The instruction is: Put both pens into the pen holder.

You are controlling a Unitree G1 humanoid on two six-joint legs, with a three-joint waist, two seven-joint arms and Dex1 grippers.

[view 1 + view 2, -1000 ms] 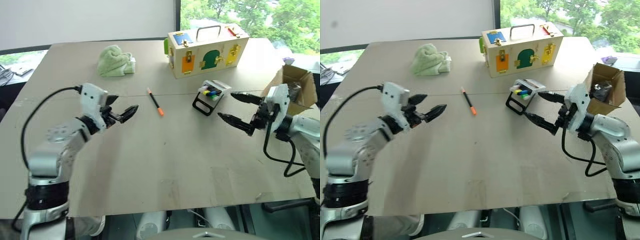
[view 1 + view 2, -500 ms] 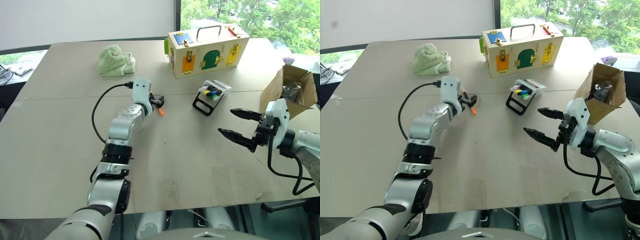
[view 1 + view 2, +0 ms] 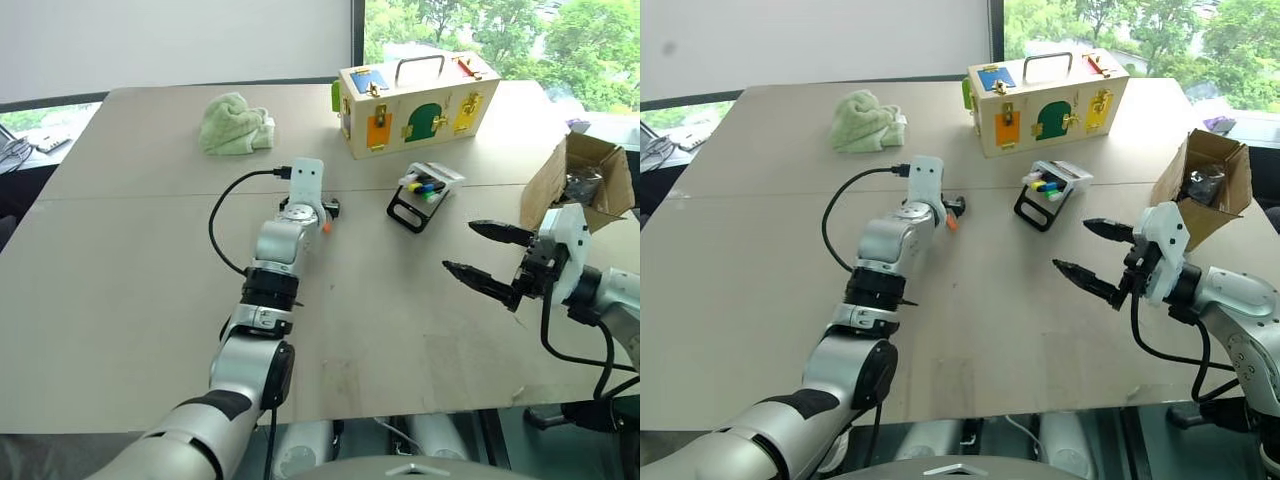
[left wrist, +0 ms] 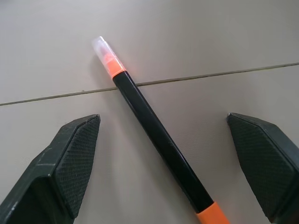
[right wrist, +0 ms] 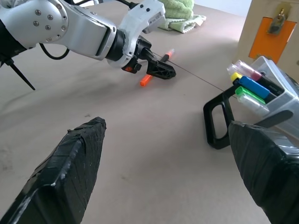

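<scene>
The pen (image 4: 161, 140) lies flat under my left gripper, away from the pen holder, so I should lift it and hand its clear end (image 4: 102, 48) to my right gripper.
A black-barrelled pen (image 4: 159, 140) with orange ends lies flat on the table, across the seam between the two boards. My left gripper (image 4: 161, 120) is open and low over it, one finger on each side and neither touching it; from the head it sits mid-table (image 3: 325, 208). The pen holder (image 3: 425, 190) stands tilted to the right of that, with coloured ends showing at its mouth. One blue end (image 5: 254, 86) is among them; I cannot tell if it is the other pen. My right gripper (image 3: 460, 247) hangs open and empty, nearer me than the holder.
A wooden box with coloured doors (image 3: 415, 100) stands behind the holder. A green cloth (image 3: 235, 123) lies at the back left. An open cardboard box (image 3: 590, 170) sits at the table's right edge, close to my right arm.
My left arm swung forward and to the right, from the table's left part to the pen, and now straddles it. The right gripper drew back a little from the holder.
</scene>
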